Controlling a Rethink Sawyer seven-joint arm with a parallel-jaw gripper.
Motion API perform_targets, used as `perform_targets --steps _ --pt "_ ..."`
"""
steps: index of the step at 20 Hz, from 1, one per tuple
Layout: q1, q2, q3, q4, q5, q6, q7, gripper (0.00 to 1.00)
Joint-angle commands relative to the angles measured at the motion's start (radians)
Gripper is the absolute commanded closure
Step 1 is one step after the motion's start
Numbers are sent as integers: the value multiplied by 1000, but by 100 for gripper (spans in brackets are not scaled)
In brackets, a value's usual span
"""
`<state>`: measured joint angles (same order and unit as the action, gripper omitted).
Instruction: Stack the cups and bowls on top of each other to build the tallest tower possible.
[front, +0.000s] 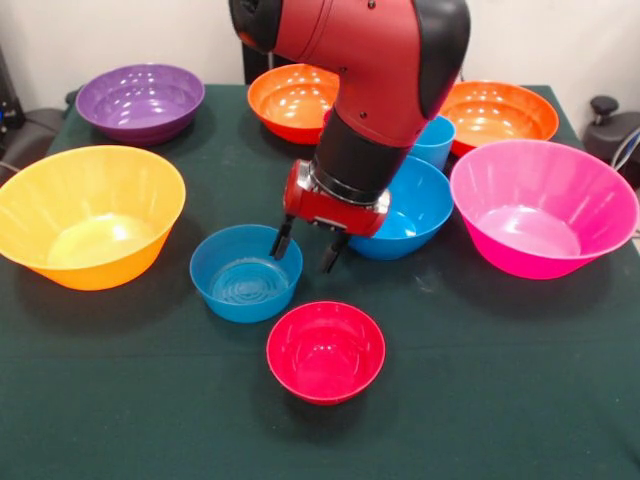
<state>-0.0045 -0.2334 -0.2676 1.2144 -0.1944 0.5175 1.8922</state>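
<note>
My gripper will lower the blue bowl (246, 273) in, and this small bowl will sit high because its broad base nearly matches the small red bowl's opening (326, 350).
My gripper (306, 250) is open and hangs low over the right rim of the small blue bowl (240, 275). One finger (281, 240) is at the rim and the other is just outside it. A small red bowl (325, 350) sits in front of it, closer to the table's near edge. Behind my arm are a mid-sized blue bowl (420, 205) and a light blue cup (437, 142), partly hidden. Each bowl I can see rests singly on the green cloth; no tower shows.
A large yellow-orange bowl (90, 215) is at the left and a large pink bowl (540, 205) at the right. A purple bowl (140, 100) and two orange bowls (290, 100) (500, 112) line the far side. Dark objects stand off both table ends.
</note>
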Motion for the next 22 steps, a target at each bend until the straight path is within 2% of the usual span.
perform_targets --steps 1,6,13,18,22 --pt "-43 69 148 -100 -61 59 -125 0" --pt "-59 71 169 -99 -68 41 -139 0" --pt "-82 47 188 -39 -85 6 -134 0" --pt "-89 41 198 -24 -92 8 -125 0" --pt "-101 46 222 -45 -78 47 -142 0"
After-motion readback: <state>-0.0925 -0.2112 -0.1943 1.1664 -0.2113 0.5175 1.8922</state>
